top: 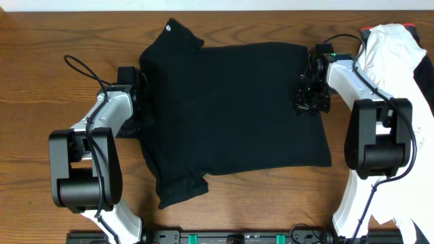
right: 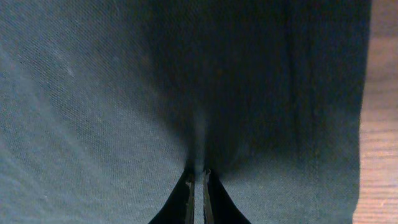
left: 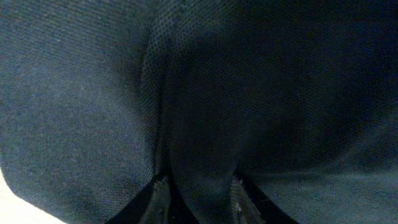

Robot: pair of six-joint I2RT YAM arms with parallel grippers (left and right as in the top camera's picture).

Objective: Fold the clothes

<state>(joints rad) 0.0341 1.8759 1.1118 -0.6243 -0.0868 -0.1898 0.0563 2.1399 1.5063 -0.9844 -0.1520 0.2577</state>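
Note:
Next, my left gripper opens and grabs the T-shirt's edge itself (left: 30,204) before folding, because it is holding a thick fold (left: 163,118) inside the black T-shirt's edge.
The black T-shirt (top: 230,108) lies spread on the wooden table (top: 68,34), sleeves toward the left, one at the back and one at the front. Small white lettering (top: 168,28) shows on the back sleeve. My left gripper (top: 140,91) is at the shirt's left edge, on top of the fabric. In the left wrist view its fingers (left: 199,186) hold a thick fold of the black fabric (left: 199,93). My right gripper (top: 306,102) is at the shirt's right edge. In the right wrist view its fingers (right: 198,177) are pinched on the fabric (right: 155,81).
A white garment (top: 397,54) lies at the far right, partly behind the right arm. Bare wood shows past the shirt's edge in the right wrist view (right: 382,124). A black rail (top: 224,237) runs along the table's front edge.

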